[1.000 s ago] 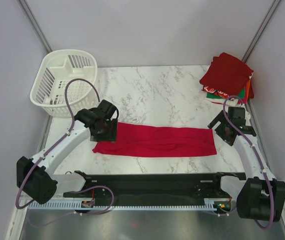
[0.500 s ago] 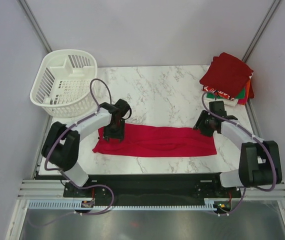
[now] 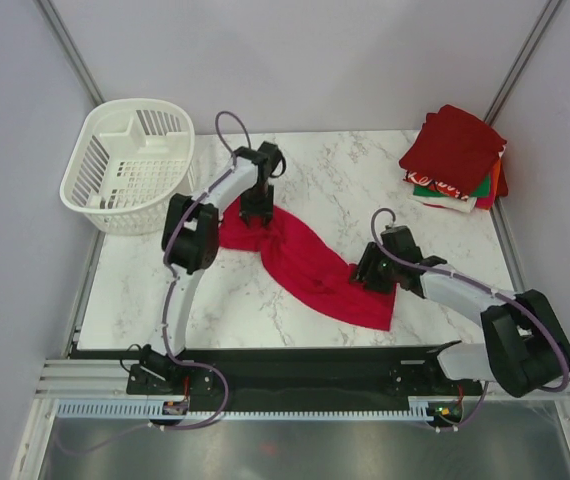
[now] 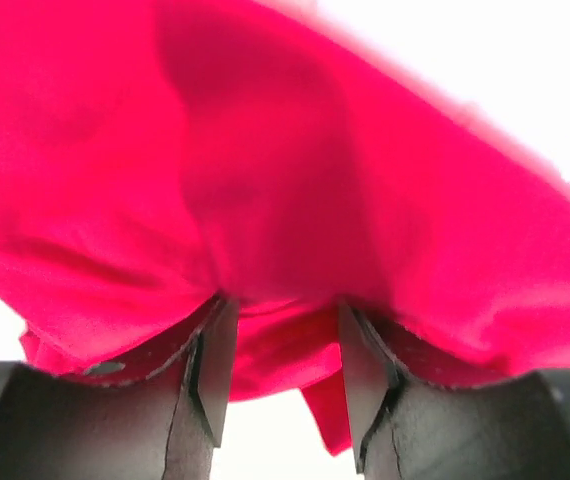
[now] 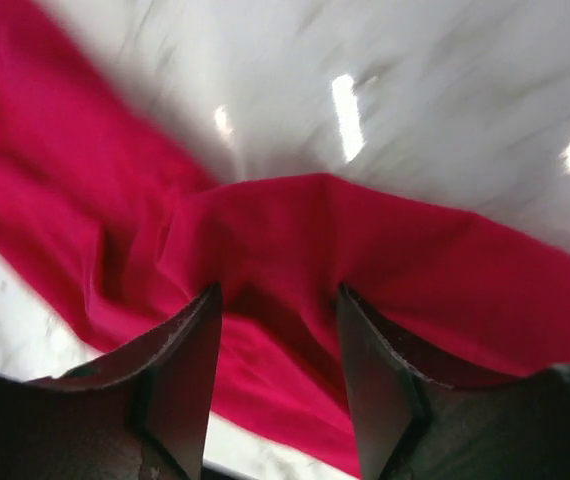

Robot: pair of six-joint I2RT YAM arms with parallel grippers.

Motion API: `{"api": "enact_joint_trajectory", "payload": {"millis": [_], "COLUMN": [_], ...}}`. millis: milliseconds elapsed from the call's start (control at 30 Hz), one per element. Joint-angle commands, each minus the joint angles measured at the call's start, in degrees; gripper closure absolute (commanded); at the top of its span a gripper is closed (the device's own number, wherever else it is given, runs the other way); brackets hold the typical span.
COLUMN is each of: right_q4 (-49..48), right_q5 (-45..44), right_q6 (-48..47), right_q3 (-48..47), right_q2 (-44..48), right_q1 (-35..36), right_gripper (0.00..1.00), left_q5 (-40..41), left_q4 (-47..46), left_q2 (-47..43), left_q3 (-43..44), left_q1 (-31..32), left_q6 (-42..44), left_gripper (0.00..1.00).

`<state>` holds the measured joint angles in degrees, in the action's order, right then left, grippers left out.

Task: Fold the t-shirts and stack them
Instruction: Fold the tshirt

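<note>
The bright red t-shirt (image 3: 310,268) slants over the marble table, so next I straighten it toward the back wall (image 3: 305,133) before my right gripper takes one of its near corners.
The bright red t-shirt (image 3: 310,265) lies as a folded strip running diagonally across the marble table (image 3: 365,180). My left gripper (image 3: 255,213) is shut on its far left end, near the basket. In the left wrist view the gripper (image 4: 277,310) has red cloth (image 4: 295,150) bunched between and over its fingers. My right gripper (image 3: 368,275) is shut on the shirt's near right end. In the right wrist view the gripper (image 5: 277,295) has cloth (image 5: 385,240) pinched between its fingers, low over the table. A stack of folded t-shirts (image 3: 455,150), dark red on top, sits at the back right corner.
A white slatted plastic basket (image 3: 130,165) stands at the back left, close to my left arm. Grey walls enclose the table on three sides. The black arm mounting rail (image 3: 295,365) runs along the near edge.
The left gripper carried its end of the shirt from the front left toward the back. The right gripper moved left and nearer. The shirt went from a flat horizontal strip to a diagonal one.
</note>
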<state>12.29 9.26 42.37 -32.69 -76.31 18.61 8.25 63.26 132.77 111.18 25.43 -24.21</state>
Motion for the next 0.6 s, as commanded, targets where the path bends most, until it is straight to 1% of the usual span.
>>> {"api": "enact_joint_trajectory", "payload": {"millis": [0,33,67,100,133,167,233,267,300,333,367,400,467,500,533,567], "right_q4": [-4.7,-6.9,-8.2,-9.1,-7.4,-5.4,1.7,3.0,4.0,5.5,6.8,7.8,10.2,11.7,12.6,13.3], "right_q5": [0.2,-0.5,-1.2,-1.6,-2.9,-3.8,-8.9,-10.9,-12.1,-14.9,-16.4,-17.5,-21.7,-23.7,-25.7,-27.7], "right_q6": [15.3,17.8,19.7,20.8,20.4,19.3,16.4,15.6,14.9,13.5,12.4,11.5,8.1,6.6,5.2,2.3], "right_q3": [3.5,2.0,0.7,-1.4,-7.0,-10.1,-16.7,-17.8,-18.5,-19.9,-21.0,-21.9,-25.0,-26.3,-29.1,-30.5], "right_q2": [3.2,3.2,1.8,0.6,-0.9,-3.9,-5.2,-4.9,-4.4,-3.8,-2.8,-2.3,-1.0,-0.5,-0.2,0.2], "right_q1": [13.7,17.6,25.5,29.0,32.1,36.5,38.9,39.8,39.8,39.8,39.8,39.8,39.8,39.8,39.8,39.1], "right_gripper": [0.42,0.41,0.39,0.37,0.33,0.31,0.28,0.27,0.27,0.27,0.27,0.27,0.25,0.24,0.23,0.22], "left_q5": [-1.3,-4.8,-6.7,-8.4,-14.3,-16.8,-21.0,-21.7,-21.8,-21.4,-21.6,-21.6,-19.1,-17.2,-13.0,-10.4], "left_q4": [-2.5,-1.9,-2.5,-4.4,-10.1,-14.4,-20.7,-24.5,-25.2,-25.9,-26.9,-27.3,-27.6,-27.6,-27.5,-27.6], "left_q2": [15.4,17.8,21.8,22.7,22.6,19.5,15.5,12.8,11.4,10.1,8.7,5.4,2.1,0.4,-3.4,-5.3], "left_q3": [22.5,28.4,38.2,41.3,42.4,39.6,35.7,34.6,35.0,35.3,35.4,35.2,33.6,32.7,31.7,28.8], "left_q1": [-0.9,-0.9,-0.9,-0.9,-0.9,-0.8,0.1,0.5,1.1,1.7,3.0,3.7,5.2,5.5,5.9,5.8], "left_q6": [5.2,6.0,7.1,7.6,7.9,8.4,9.1,10.8,12.1,13.4,16.6,18.3,22.7,23.5,23.9,23.8], "left_gripper": [0.47,0.46,0.43,0.39,0.37,0.35,0.18,0.1,0.0,0.0,0.0,0.0,0.0,0.0,0.0,0.0]}}
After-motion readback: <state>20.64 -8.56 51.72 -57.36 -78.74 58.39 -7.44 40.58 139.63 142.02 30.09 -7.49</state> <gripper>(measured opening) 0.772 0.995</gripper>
